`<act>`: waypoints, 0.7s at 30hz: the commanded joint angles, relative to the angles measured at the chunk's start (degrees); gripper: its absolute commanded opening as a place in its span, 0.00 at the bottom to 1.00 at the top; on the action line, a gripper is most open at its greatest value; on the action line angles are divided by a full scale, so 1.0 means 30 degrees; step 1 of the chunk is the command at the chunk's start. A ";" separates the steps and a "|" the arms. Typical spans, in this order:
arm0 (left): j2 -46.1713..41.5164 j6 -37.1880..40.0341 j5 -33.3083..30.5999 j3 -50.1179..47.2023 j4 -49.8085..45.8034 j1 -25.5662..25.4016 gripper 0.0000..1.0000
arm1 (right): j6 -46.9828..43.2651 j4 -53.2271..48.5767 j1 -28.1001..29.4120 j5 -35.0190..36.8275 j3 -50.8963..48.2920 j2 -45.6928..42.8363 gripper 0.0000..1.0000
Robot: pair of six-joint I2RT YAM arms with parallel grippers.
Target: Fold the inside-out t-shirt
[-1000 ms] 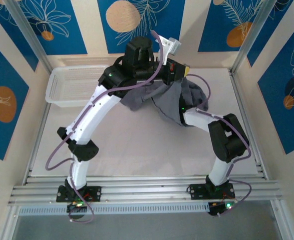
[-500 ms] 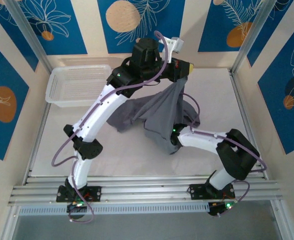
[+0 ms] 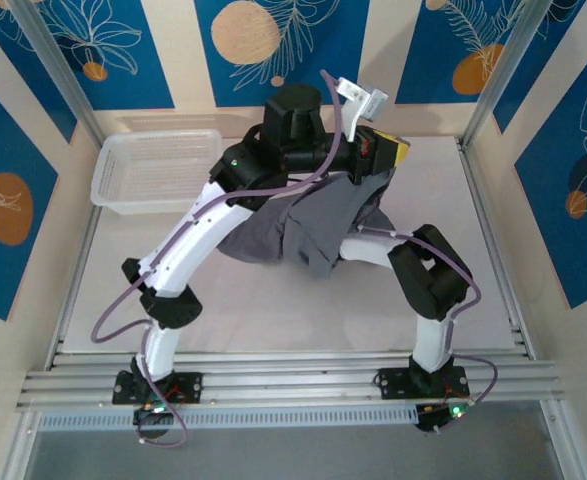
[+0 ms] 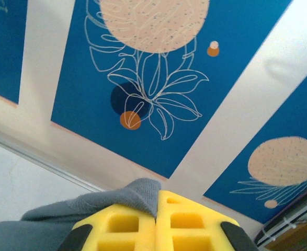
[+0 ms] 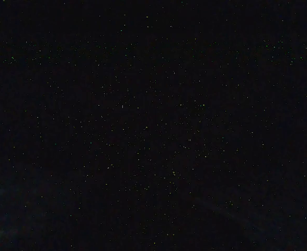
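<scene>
The robot's right gripper is buried inside the bunched t-shirt point(image 3: 318, 238), so the left gripper should swing the pinched edge back toward the basket side point(image 3: 235, 238) as the right gripper pulls out.
The slate-grey inside-out t-shirt point(image 3: 313, 225) hangs bunched over the middle of the table. My left gripper point(image 3: 385, 156) holds its top edge high at the back right. In the left wrist view that gripper point(image 4: 157, 196) has its yellow pads pressed together, with a fold of the t-shirt point(image 4: 116, 201) pinched between them. My right arm point(image 3: 428, 270) reaches leftward from the right side, and its forearm goes in under the hanging cloth. The right gripper is buried inside the shirt. The right wrist view is black.
A white mesh-sided plastic basket point(image 3: 158, 165) stands at the back left of the white table point(image 3: 273, 310). Metal frame posts and blue patterned walls enclose the table. A rail point(image 3: 293, 380) runs along the near edge by the arm bases.
The left gripper has carried the shirt's edge a little right and higher. The right arm has folded its elbow up and reached further left under the cloth, and the hanging part is more bunched.
</scene>
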 commanded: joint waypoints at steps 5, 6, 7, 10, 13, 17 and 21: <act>-0.2498 0.3619 0.3243 -0.0792 0.1879 -0.2028 0.00 | -0.0132 -0.2864 -0.2564 -0.1638 0.2742 -0.0072 0.00; -0.2665 0.4006 0.3291 -0.0790 0.1818 -0.2327 0.00 | -0.0395 -0.3395 -0.2701 -0.1731 0.3316 0.0600 0.00; -0.2841 0.4285 0.3350 -0.0793 0.1781 -0.2587 0.00 | -0.0524 -0.3878 -0.2819 -0.1714 0.3819 0.1279 0.00; -0.3234 0.4955 0.3241 -0.0780 0.1551 -0.3116 0.00 | -0.0830 -0.4845 -0.3059 -0.1934 0.5075 0.3059 0.00; -0.3541 0.5764 0.2525 -0.0941 0.0999 -0.3378 0.00 | -0.1147 -0.6210 -0.3051 -0.1803 0.6153 0.4065 0.00; -0.4024 0.7123 0.0330 -0.2131 0.0474 -0.3391 0.00 | -0.1707 -0.7772 -0.2839 -0.0491 0.6292 0.3717 0.08; -0.4755 0.8078 0.0196 -0.3611 0.0779 -0.3392 0.00 | -0.2283 -1.0406 -0.2864 0.2779 0.6023 0.2446 0.31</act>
